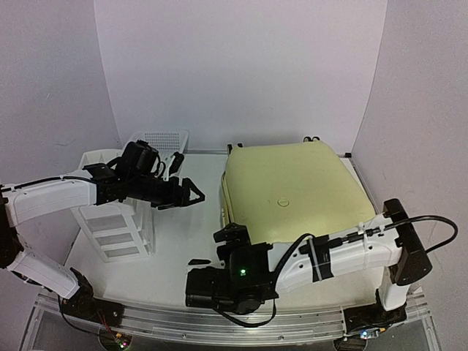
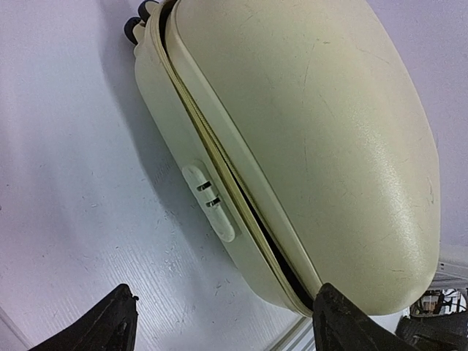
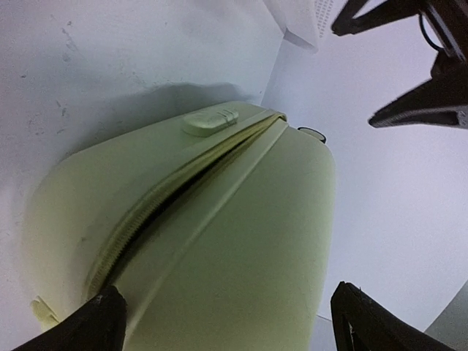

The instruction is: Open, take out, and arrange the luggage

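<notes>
The luggage's seam has only a narrow gap (image 2: 273, 238) showing. Next, my right gripper raises the lid's near corner (image 3: 144, 284) before my left gripper reaches under the lid.
The luggage (image 1: 292, 189) is a pale-yellow hard-shell suitcase lying flat on the right half of the table, wheels at the far edge. Its side seam (image 2: 241, 205) is parted, showing a dark gap, with a small lock block (image 2: 208, 199) below it. My left gripper (image 1: 194, 196) hangs open to the left of the luggage (image 2: 307, 124), holding nothing, and its fingers (image 2: 110, 325) frame the case's side. My right gripper (image 1: 232, 235) is open at the near-left corner of the luggage (image 3: 219, 241), close above the parted seam (image 3: 168, 197), gripping nothing.
A white plastic drawer unit (image 1: 110, 219) stands at the left under the left arm. A white mesh basket (image 1: 162, 142) sits behind it by the back wall. White walls close in at the back, left and right.
</notes>
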Controlling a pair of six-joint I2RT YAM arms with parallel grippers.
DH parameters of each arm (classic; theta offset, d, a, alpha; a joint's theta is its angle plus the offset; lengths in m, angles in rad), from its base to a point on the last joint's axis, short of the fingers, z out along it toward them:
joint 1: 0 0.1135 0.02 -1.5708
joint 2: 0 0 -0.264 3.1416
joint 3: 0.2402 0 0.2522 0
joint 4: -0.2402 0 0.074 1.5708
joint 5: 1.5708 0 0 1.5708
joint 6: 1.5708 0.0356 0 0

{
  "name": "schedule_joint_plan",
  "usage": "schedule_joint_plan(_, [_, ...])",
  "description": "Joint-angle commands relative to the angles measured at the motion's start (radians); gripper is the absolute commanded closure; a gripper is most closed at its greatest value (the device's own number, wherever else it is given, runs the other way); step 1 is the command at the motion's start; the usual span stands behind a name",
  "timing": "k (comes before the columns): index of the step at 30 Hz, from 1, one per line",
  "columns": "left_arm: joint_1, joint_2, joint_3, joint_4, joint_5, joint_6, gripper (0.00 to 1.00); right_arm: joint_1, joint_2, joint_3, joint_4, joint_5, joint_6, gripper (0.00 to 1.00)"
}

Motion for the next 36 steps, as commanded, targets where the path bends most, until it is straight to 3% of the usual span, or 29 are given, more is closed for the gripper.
schedule_joint_plan(1, [0.007,-0.023,0.022,0.017,0.016,-0.009,0.17,-0.016,-0.129,0.019,-0.019,0.122,-0.056,0.02])
schedule_joint_plan(7, [0.006,-0.010,0.036,0.017,0.052,-0.054,0.17,-0.022,-0.167,0.028,-0.032,0.125,-0.058,0.02])
schedule_joint_plan(11, [0.006,-0.009,0.045,0.021,0.080,-0.086,0.18,-0.020,-0.198,0.005,-0.080,-0.115,-0.012,0.02])
schedule_joint_plan(14, [0.006,-0.013,0.042,0.023,0.068,-0.080,0.17,-0.014,-0.159,-0.026,-0.103,-0.197,-0.006,0.02])
schedule_joint_plan(28, [0.008,-0.002,0.036,0.050,0.099,-0.082,0.14,-0.020,0.006,-0.022,-0.064,-0.118,-0.004,0.02])
schedule_joint_plan(33, [0.008,0.000,0.037,0.055,0.110,-0.084,0.13,-0.021,-0.021,-0.013,-0.062,-0.301,0.033,0.02])
schedule_joint_plan(36, [0.008,0.003,0.039,0.058,0.114,-0.084,0.13,-0.021,-0.022,-0.021,-0.047,-0.273,0.033,0.02])
